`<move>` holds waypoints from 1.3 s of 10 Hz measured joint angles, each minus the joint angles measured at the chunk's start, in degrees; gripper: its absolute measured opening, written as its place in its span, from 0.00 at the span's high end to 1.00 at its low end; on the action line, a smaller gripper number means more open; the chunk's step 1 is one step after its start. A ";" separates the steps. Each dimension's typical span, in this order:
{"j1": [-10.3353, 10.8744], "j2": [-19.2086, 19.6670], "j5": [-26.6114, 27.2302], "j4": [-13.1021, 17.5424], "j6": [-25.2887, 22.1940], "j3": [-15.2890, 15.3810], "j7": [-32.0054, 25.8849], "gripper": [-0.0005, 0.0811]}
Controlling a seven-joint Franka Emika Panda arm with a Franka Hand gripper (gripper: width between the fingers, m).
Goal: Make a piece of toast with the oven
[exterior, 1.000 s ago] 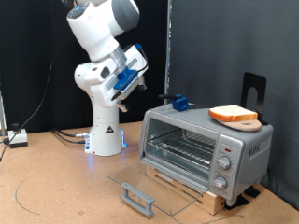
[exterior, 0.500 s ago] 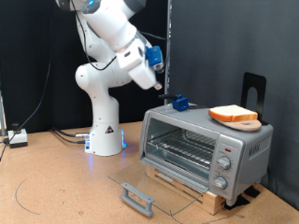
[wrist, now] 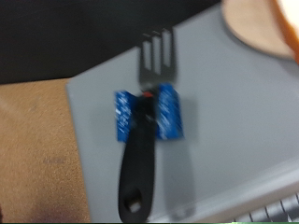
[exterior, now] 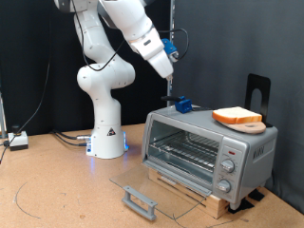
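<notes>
The robot's gripper is tilted crooked above the black fork's handle (wrist: 139,166), so it should turn upright and line up with the fork before it goes down to the blue block (exterior: 182,105).
The silver-grey oven (exterior: 204,147) stands on a wooden base at the exterior view's right, its glass door (exterior: 157,185) folded down open and its wire rack bare. The piece of toast (exterior: 236,115) lies on a round wooden board (exterior: 249,125) on the oven's top. A black fork resting in a blue block (exterior: 180,103) lies on the top's left end. My gripper (exterior: 162,68) hangs high above that fork, touching nothing. The wrist view shows the fork (wrist: 145,112) on the grey oven top (wrist: 234,112), with the board (wrist: 248,23) at a corner; no fingers show there.
The arm's white base (exterior: 104,133) stands left of the oven. A black stand (exterior: 258,90) rises behind the toast. Cables (exterior: 28,195) lie on the brown table at the left. The door handle (exterior: 138,201) juts out in front of the oven.
My arm has swung up and towards the exterior view's right, carrying the gripper from beside the base to high above the oven's left end. Oven, toast and fork have not moved.
</notes>
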 joint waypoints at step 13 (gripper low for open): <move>-0.65 -16.85 -4.18 -12.74 15.39 16.39 -0.09 0.01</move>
